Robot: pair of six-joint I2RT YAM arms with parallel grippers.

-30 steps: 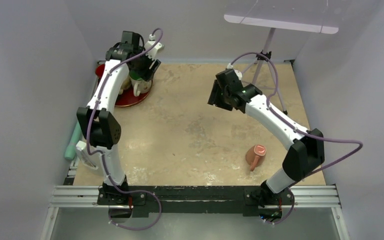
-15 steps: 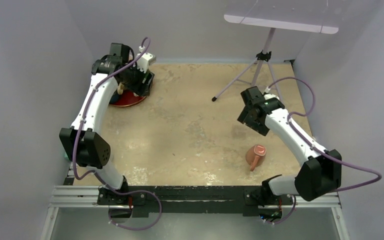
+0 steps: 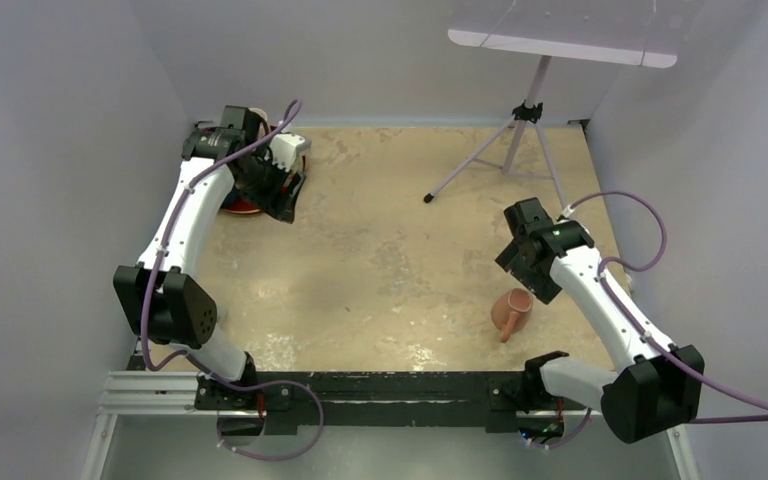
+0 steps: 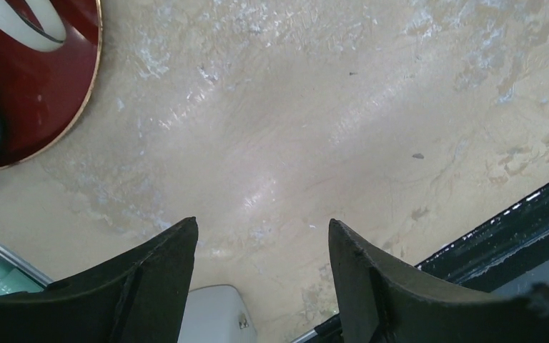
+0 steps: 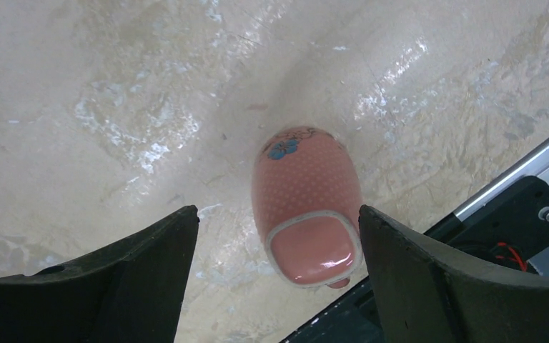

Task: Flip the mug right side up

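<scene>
Next, my right gripper nudges the mug toward the middle (image 3: 467, 305), then grasps its handle, since the mug's handle (image 3: 509, 328) points at the near rail, away from that gripper.
A pink dotted mug (image 3: 511, 312) with a blue flower stands upside down on the beige table at the near right. In the right wrist view the mug (image 5: 307, 207) shows its flat base with a pale ring. My right gripper (image 3: 526, 277) hovers just above and behind it. It is open (image 5: 278, 209), and the mug's base lies between the fingers, nearer the right one. My left gripper (image 3: 285, 197) is at the far left beside a red plate. It is open and empty over bare table (image 4: 261, 223).
A red plate (image 3: 241, 206) with white crockery (image 4: 21, 21) lies at the far left. A tripod (image 3: 520, 130) with a light panel stands at the far right. The black rail (image 3: 390, 390) runs along the near edge.
My right arm has swung back and down to the near right, ending over the mug. My left gripper has left the plate and moved off it toward the table's middle.
</scene>
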